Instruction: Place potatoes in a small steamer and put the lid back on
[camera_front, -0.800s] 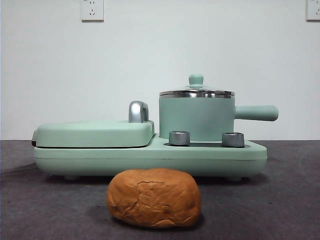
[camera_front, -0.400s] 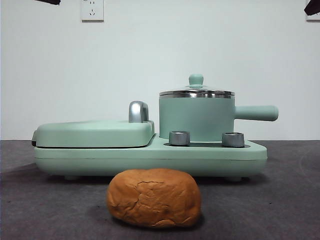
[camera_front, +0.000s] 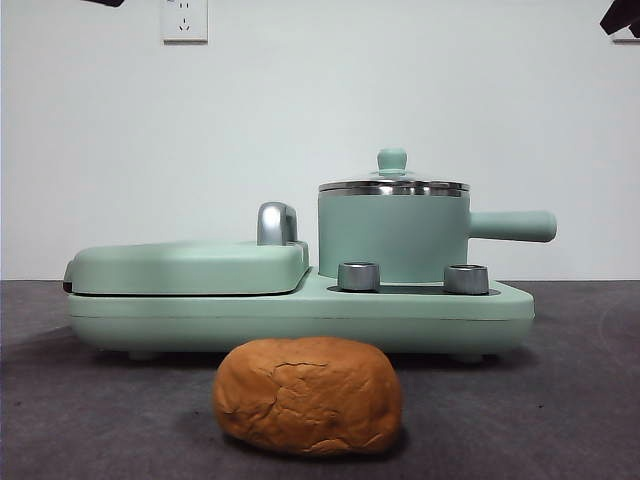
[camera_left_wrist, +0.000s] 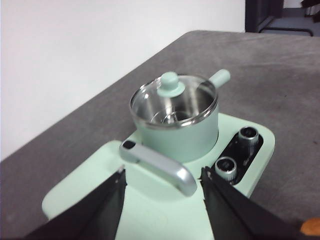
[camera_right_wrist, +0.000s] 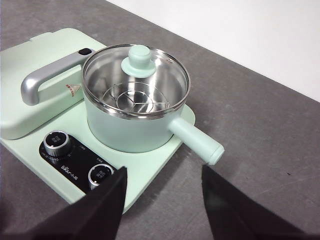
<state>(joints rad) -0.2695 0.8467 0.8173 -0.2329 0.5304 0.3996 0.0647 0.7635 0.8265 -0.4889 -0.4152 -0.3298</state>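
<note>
I expect the steamer to stay in place and the glass lid (camera_front: 392, 174) to come all the way off when I lift it, because its steel rim (camera_front: 394, 187) is a plain hinge-free ring.
The potatoes (camera_front: 308, 396), one orange-brown crusty lump, lie on the dark table in front of the appliance; an orange sliver (camera_left_wrist: 311, 227) of them shows in the left wrist view. The small steamer (camera_front: 393, 238) stands on the appliance's right side, side handle (camera_front: 512, 226) pointing right. The glass lid (camera_front: 393, 186) with its mint knob rests on it. My left gripper (camera_left_wrist: 162, 200) hangs open above the griddle cover, looking toward the steamer (camera_left_wrist: 177, 132). High to the right of the control knobs, my right gripper (camera_right_wrist: 162, 200) is open near the steamer (camera_right_wrist: 130, 132) and lid (camera_right_wrist: 136, 80). Both arms show only as black tips (camera_front: 622, 17) at the front view's top corners.
The mint-green appliance base (camera_front: 300, 315) carries a flat hinged griddle cover (camera_front: 185, 268) with a steel handle (camera_front: 276, 223) on the left. Two steel control knobs (camera_front: 359, 276) sit before the steamer. A wire rack (camera_right_wrist: 132, 100) lies inside the steamer. A white wall stands behind.
Black arm tips have appeared at the front view's top corners; the right one has come in a little further. Potatoes, steamer and lid have not moved.
</note>
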